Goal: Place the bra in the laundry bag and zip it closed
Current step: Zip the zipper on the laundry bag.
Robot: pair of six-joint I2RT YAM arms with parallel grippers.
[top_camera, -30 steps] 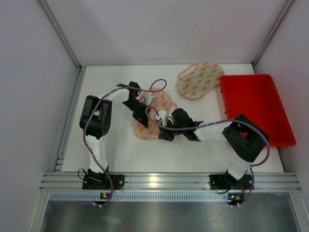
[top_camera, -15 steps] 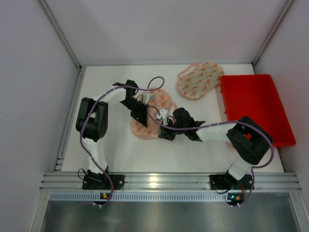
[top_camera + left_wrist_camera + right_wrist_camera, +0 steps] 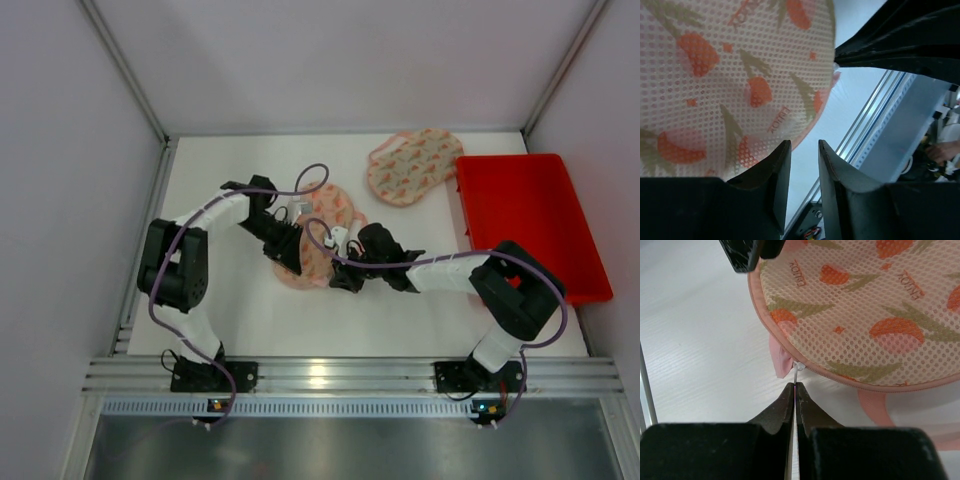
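My right gripper pinches only the zipper pull's tip, so it should open, turn and take the pull nearer the seam while my left gripper steadies the bag.
The round mesh laundry bag with an orange fruit print lies mid-table, its zip seam running along the near rim. My right gripper is at the bag's near edge, shut on the thin white zipper pull; the right wrist view shows the jaws pinched on it. My left gripper hovers at the bag's left edge, jaws a little apart and empty, with the mesh just beside it. Pink fabric pokes out by the zip. The bra is not visible as such.
A second printed mesh bag lies at the back, beside a red bin on the right. White side walls enclose the table. A metal rail runs along the near edge.
My left arm has swung left and toward the front, sliding its gripper along the bag's left edge. My right gripper has barely moved, still pinching the zipper pull.
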